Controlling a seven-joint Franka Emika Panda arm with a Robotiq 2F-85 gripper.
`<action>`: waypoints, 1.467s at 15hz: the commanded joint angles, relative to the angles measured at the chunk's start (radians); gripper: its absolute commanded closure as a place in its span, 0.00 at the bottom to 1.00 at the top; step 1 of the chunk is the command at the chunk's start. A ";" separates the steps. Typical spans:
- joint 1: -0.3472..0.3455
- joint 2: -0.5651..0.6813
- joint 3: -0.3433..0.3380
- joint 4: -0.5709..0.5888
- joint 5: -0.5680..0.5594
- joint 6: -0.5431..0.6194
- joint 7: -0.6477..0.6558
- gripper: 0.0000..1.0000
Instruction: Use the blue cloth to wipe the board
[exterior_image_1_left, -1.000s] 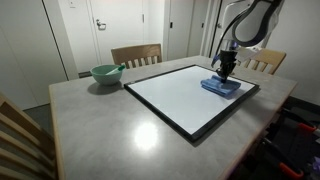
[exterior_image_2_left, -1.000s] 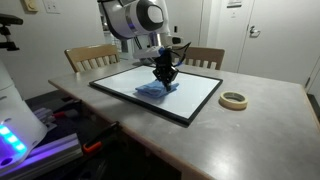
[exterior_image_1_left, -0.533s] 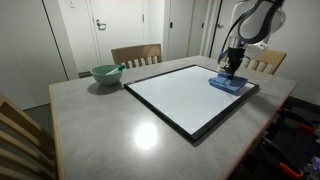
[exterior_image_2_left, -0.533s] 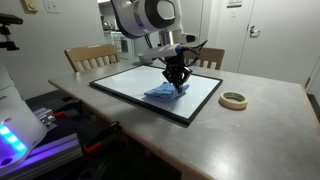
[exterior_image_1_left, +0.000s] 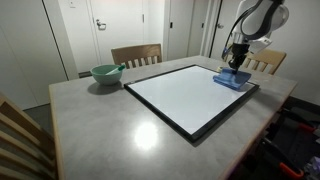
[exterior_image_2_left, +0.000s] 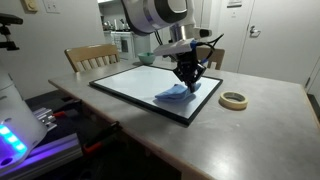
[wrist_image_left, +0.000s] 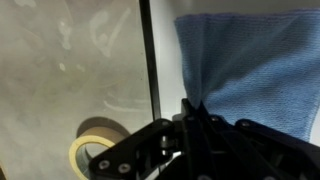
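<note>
The blue cloth in my gripper is beside the board's black frame (exterior_image_2_left: 207, 101) near the tape, so I should lift, turn, then wipe it toward the board's opposite end (exterior_image_2_left: 113, 83).
The blue cloth (exterior_image_1_left: 233, 82) lies on the board (exterior_image_1_left: 185, 98), a large white board with a thin black frame, near one of its short edges. It shows in both exterior views (exterior_image_2_left: 174, 96) and fills the upper right of the wrist view (wrist_image_left: 250, 70). My gripper (exterior_image_1_left: 236, 67) points straight down, shut on the cloth and holding part of it up off the board (exterior_image_2_left: 150, 85). In the wrist view the closed fingers (wrist_image_left: 190, 108) pinch a fold of the cloth next to the board's black frame (wrist_image_left: 149, 60).
A pale green bowl (exterior_image_1_left: 106, 73) stands on the grey table beyond the board's far corner. A roll of tape (exterior_image_2_left: 234, 100) lies beside the board, also in the wrist view (wrist_image_left: 92, 150). Wooden chairs (exterior_image_1_left: 136, 55) stand around the table.
My gripper has dragged the blue cloth across the board toward its short edge, near the tape roll. The gripper stayed shut on the cloth.
</note>
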 joint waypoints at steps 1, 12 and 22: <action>-0.028 -0.034 0.001 0.014 -0.015 -0.065 -0.039 0.99; -0.026 -0.194 -0.048 0.048 -0.293 -0.214 0.062 0.99; -0.043 -0.218 0.044 -0.092 -0.225 -0.189 0.057 0.99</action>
